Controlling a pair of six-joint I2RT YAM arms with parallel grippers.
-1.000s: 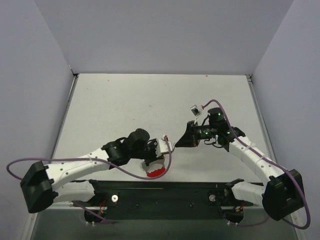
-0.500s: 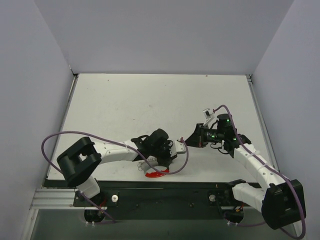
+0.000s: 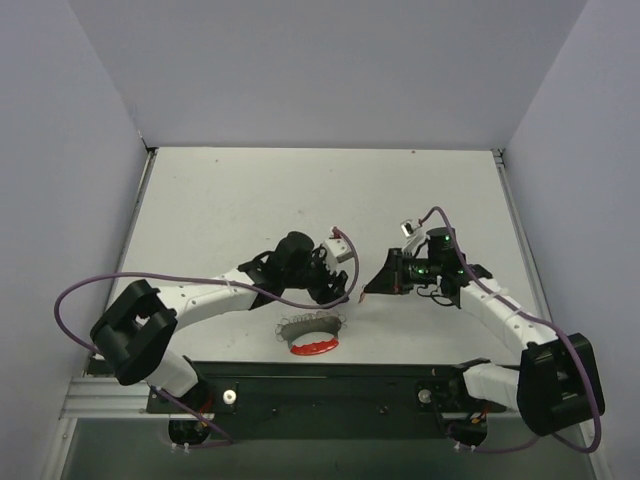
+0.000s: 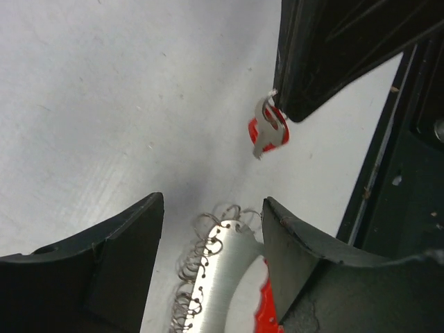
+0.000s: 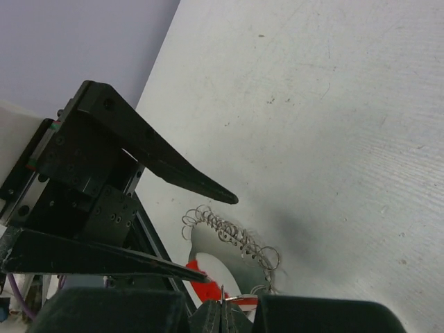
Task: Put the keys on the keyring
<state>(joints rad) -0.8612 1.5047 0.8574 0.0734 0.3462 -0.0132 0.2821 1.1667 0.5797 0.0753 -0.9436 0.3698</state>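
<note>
The keyring lies flat (image 3: 308,326) under my open left gripper. So my right gripper should put the key down and lift the keyring's looped end (image 3: 337,321) for a handover.
The keyring (image 3: 311,333) lies flat on the table near its front edge, its red arc toward the bases and wire loops along its grey arc. In the left wrist view the keyring (image 4: 220,274) shows below and between my open left gripper (image 4: 213,208), which hangs just above it and touches nothing. My left gripper (image 3: 340,288) sits just beyond the ring. My right gripper (image 3: 368,290) is shut on the key (image 4: 267,130), red head and silver shaft sticking from its fingertips. The key (image 5: 241,300) is off the ring's far right side.
A black rail (image 3: 320,385) runs along the table's front edge, right beside the ring, and shows at the right of the left wrist view (image 4: 388,173). Purple cables loop off both arms. Grey walls close in the left, right and back.
My left gripper has opened and let go of the keyring, which now lies on the table, and has drawn back from it. My right gripper keeps hold of the key close by.
</note>
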